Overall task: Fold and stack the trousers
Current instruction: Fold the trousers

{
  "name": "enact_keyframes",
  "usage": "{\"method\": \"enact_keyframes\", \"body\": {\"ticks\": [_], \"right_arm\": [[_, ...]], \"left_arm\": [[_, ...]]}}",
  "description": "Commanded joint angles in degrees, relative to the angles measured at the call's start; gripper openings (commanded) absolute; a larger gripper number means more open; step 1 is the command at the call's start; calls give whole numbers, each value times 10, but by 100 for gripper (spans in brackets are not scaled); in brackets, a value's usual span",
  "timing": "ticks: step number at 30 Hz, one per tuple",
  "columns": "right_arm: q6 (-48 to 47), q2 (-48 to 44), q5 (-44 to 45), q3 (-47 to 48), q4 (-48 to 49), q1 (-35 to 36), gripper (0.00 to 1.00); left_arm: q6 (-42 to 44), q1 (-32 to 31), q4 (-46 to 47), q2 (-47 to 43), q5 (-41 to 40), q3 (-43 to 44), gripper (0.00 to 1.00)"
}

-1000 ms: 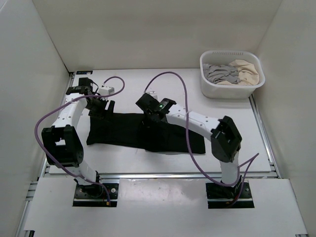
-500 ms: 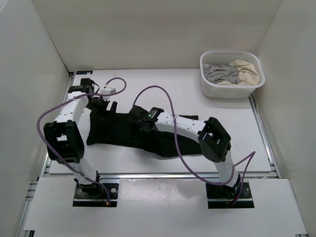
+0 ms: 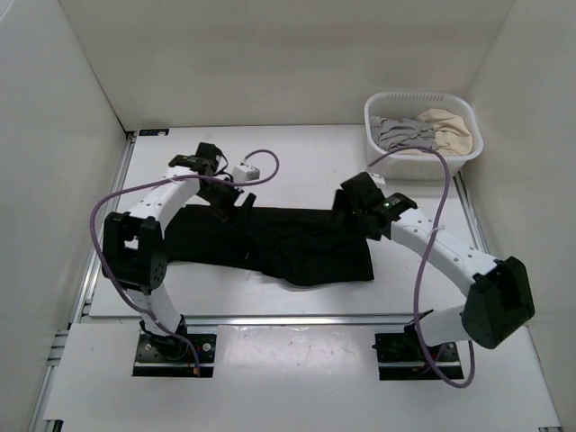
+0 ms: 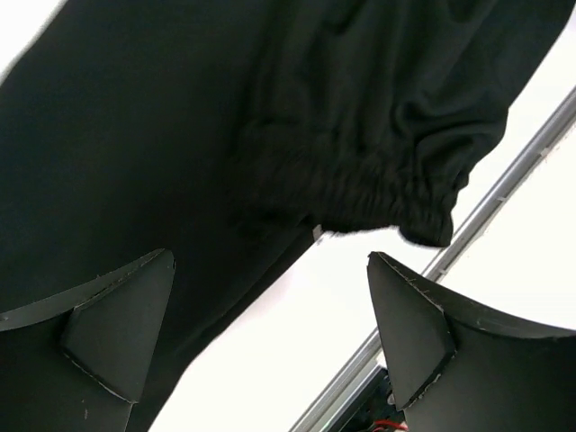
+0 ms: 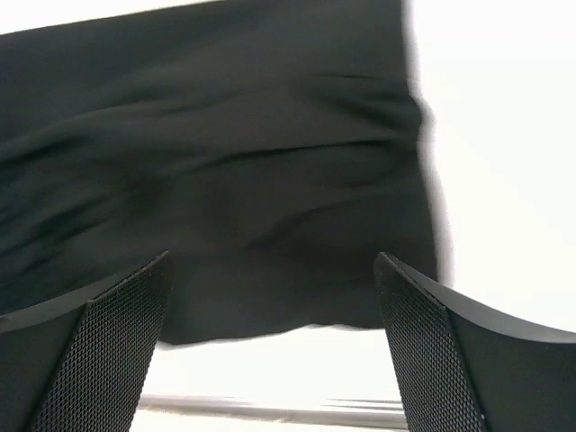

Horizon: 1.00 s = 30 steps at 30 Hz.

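Observation:
The black trousers are bunched at the middle [image 3: 277, 248]. My right gripper should first fold their basket-side end [image 3: 358, 258] over toward the opposite end, and then my left gripper should take the folded trousers at that opposite end.
The black trousers [image 3: 297, 247] lie flat across the middle of the table, folded lengthwise and bunched near the centre. My left gripper [image 3: 230, 200] hovers over their far edge left of centre. It is open, with nothing between its fingers. In the left wrist view the trousers [image 4: 180, 135] fill the top, and a gathered elastic hem [image 4: 387, 193] sits above the left gripper [image 4: 270, 337]. My right gripper [image 3: 354, 212] hangs over the trousers' right end, open and empty. In the right wrist view the right gripper [image 5: 270, 346] frames the trousers [image 5: 225, 180] and their edge.
A white basket [image 3: 374, 153] stands at the back right, with a grey garment [image 3: 396, 133] and a beige garment [image 3: 447, 130] inside. Purple cables loop above both arms. A metal rail [image 3: 297, 318] runs along the table's near edge. White walls close in both sides.
My right arm has swung from the trousers' middle to their right end, and its jaws have opened. The left gripper has shifted right along the far edge and opened wider.

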Motion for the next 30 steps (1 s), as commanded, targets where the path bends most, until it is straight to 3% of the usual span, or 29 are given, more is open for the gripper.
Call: {"method": "enact_keyframes", "body": {"ticks": [1,6,10,13,14,17,18,21,24,25,26,30], "right_arm": [[-7,19,-15,-58,6,-72,95],[-38,40,-99,-123,95,-205,95],[-63,72,-176,-158,142,-238,91],[-83,91,-240,-164,171,-238,90],[-83,98,-251,-176,178,-238,90],[-88,98,-270,-196,196,-246,85],[-88,104,-278,-202,203,-246,84],[-94,115,-298,-223,218,-258,76],[-99,129,-317,-230,233,-273,55],[-99,134,-325,-230,241,-281,48],[-104,140,-334,-230,241,-287,34],[-110,155,-347,-200,235,-300,3]], "left_arm": [[-19,-28,40,22,-6,-17,100],[-33,-83,65,69,-27,-1,100],[-39,-83,77,113,-43,6,97],[-46,-83,77,132,-52,26,72],[-51,-83,77,139,-64,34,59],[-56,-88,77,133,-73,70,40],[-56,-88,77,133,-78,78,26],[-45,-88,77,126,-96,95,14],[-40,-93,77,120,-119,101,19],[-40,-93,77,127,-132,93,24],[-40,-98,77,134,-137,93,35],[-54,-99,84,140,-172,80,55]]}}
